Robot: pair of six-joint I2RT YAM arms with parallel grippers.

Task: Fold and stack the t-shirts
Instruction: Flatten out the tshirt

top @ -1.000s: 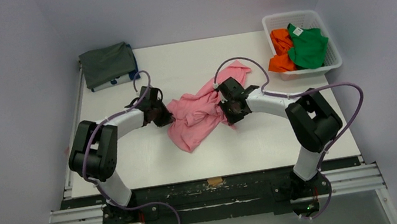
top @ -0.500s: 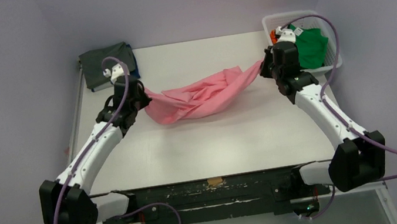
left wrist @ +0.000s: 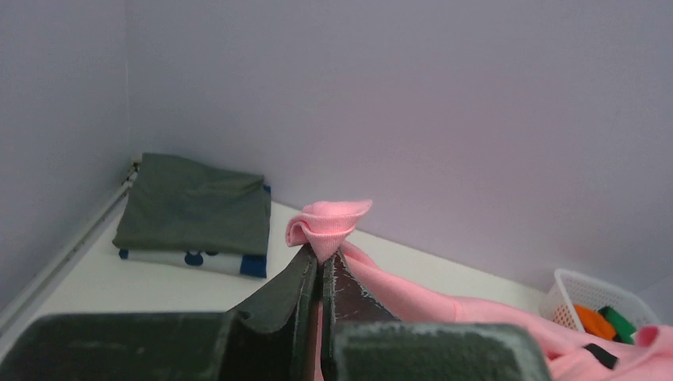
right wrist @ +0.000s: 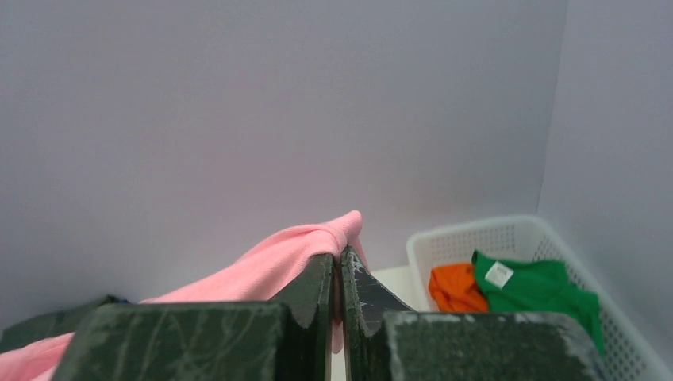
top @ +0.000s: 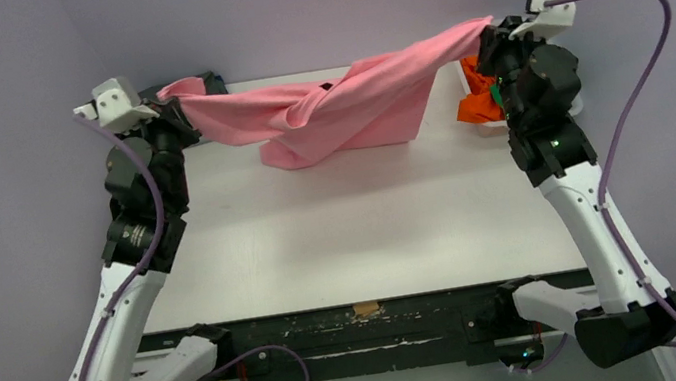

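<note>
The pink t-shirt's body [top: 303, 117] is hanging wrinkled between my grippers. Next, I swing it up and lay it spread out over the white table [top: 348, 214] before I fold it.
The pink t-shirt [top: 341, 104] hangs stretched and twisted in the air between both grippers, high over the back of the table. My left gripper [top: 166, 97] is shut on its left end, which bunches above the jaws in the left wrist view [left wrist: 327, 226]. My right gripper [top: 489, 29] is shut on its right end, seen in the right wrist view [right wrist: 317, 246]. The folded dark grey t-shirt [left wrist: 194, 202] lies on a blue one [left wrist: 255, 266] at the back left corner. The orange t-shirt [right wrist: 452, 287] and green t-shirt [right wrist: 536, 292] lie in the basket.
The white lattice basket [right wrist: 476, 238] stands at the back right corner, partly behind my right arm in the top view [top: 572, 105]. The white table [top: 350, 229] runs under the hanging shirt. Lilac walls close in the back and both sides.
Both arms have risen and spread apart, lifting the pink t-shirt off the table and pulling it taut from a crumpled heap into a hanging span.
</note>
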